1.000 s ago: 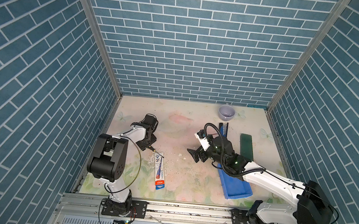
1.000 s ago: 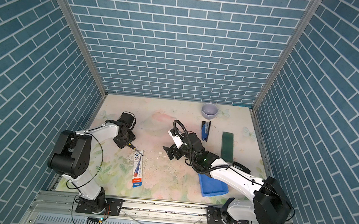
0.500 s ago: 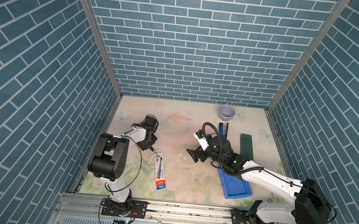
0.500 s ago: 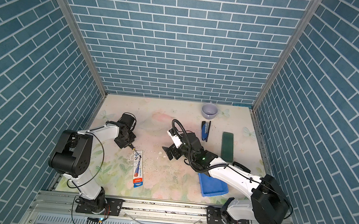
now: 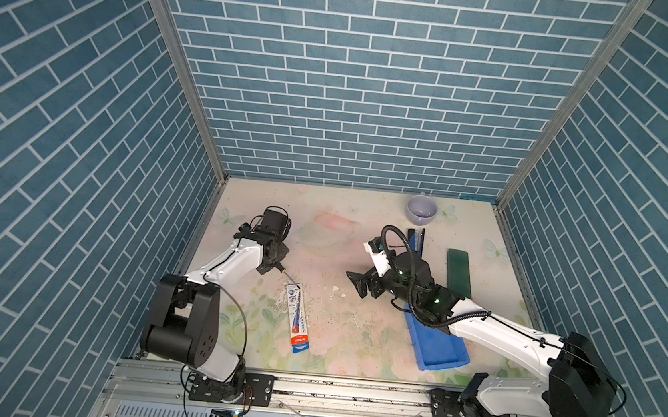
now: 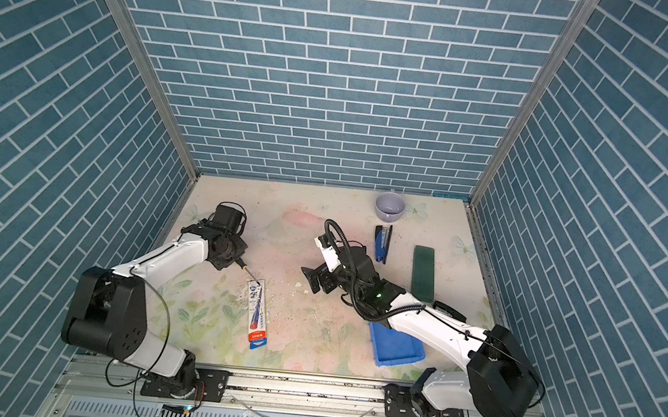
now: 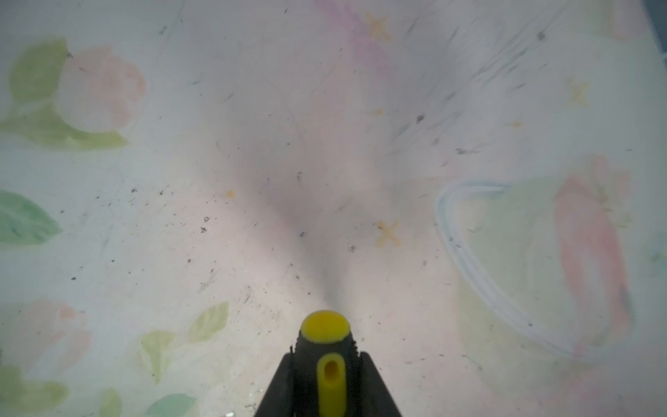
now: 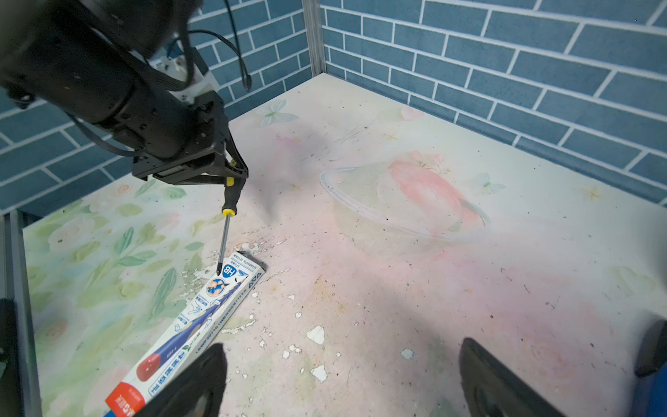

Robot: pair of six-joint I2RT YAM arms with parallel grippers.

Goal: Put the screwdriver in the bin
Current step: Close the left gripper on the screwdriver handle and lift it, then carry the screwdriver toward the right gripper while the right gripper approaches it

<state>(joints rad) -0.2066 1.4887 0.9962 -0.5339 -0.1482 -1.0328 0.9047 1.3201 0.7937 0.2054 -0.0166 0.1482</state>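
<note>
The screwdriver is in my left gripper, and the blue bin is far across from that gripper. My right gripper should first grab the lower end of the screwdriver's handle.
The screwdriver, with its black-and-yellow handle and thin metal shaft, is clamped by the handle in my left gripper. Its shaft slants down, and the tip is at the white end of a long packet. In both top views the shaft sticks out of that gripper at the table's left. The left wrist view shows the handle between the shut jaws of this gripper. The blue bin lies front right, partly under my right arm. My right gripper is open and empty at mid-table.
A lilac mug stands at the back right. A blue-and-black stapler and a dark green flat block lie behind the right arm. The packet lies between the arms. White flakes litter the mat.
My left gripper has shut on the screwdriver's handle. The right arm has barely moved.
</note>
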